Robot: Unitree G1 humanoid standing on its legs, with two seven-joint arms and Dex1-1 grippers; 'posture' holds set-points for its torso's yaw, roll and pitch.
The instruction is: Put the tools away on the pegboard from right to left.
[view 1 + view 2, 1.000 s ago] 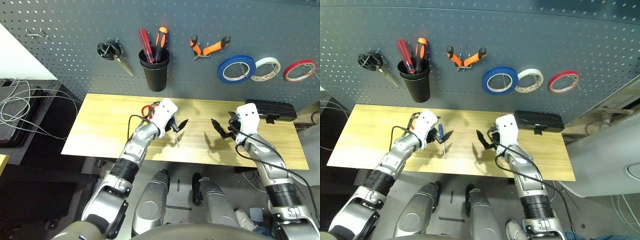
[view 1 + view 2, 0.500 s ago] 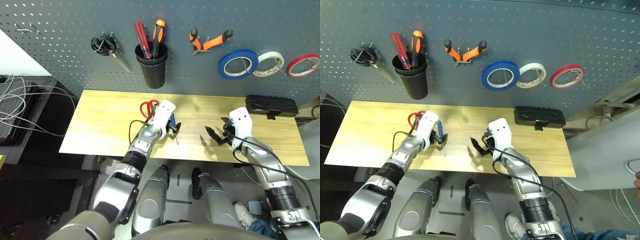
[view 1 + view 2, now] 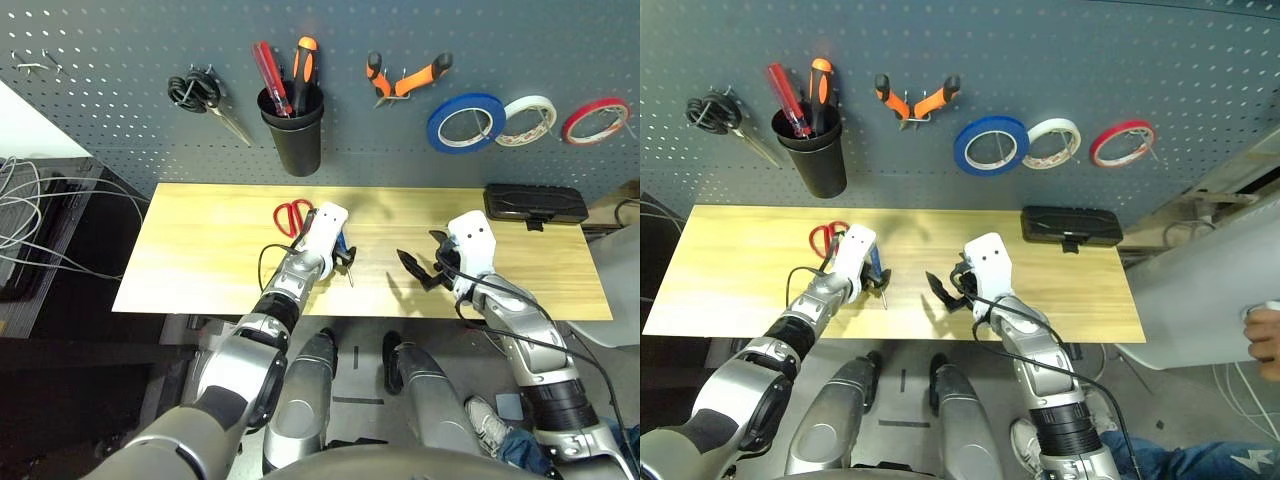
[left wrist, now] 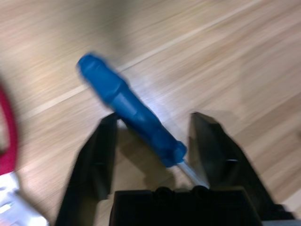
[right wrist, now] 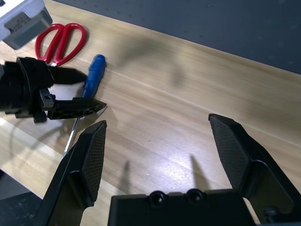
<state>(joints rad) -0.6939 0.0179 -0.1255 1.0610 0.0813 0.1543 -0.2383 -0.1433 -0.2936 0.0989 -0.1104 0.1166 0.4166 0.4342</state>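
Observation:
The small blue-handled screwdriver (image 3: 342, 243) is short and the black cup (image 3: 296, 138) is deep, so I expect the screwdriver to go down further than its neighbours when the robot drops it in.
The small blue-handled screwdriver (image 4: 136, 117) lies on the wooden table (image 3: 200, 250). My left gripper (image 4: 155, 120) is down over it, open, one finger on each side of the handle with a gap still showing. The red-handled scissors (image 3: 292, 214) lie flat just behind that gripper. On the dark grey pegboard (image 3: 120, 130) hang the blue tape roll (image 3: 466, 122) and the orange-and-black pliers (image 3: 405, 78). My right gripper (image 5: 157, 125) hovers wide open over bare table to the right of the screwdriver, holding nothing.
A black cup (image 3: 293, 140) on the board holds a red and an orange screwdriver. Black-handled scissors (image 3: 205, 95) hang to its left; white tape (image 3: 527, 118) and red tape (image 3: 597, 118) hang far right. A black case (image 3: 535, 203) lies back right. A person's hand (image 3: 1265, 335) shows at the right edge.
The head camera has shifted. My left gripper has come down over the blue screwdriver and its fingers have narrowed around the handle. The right gripper stays open.

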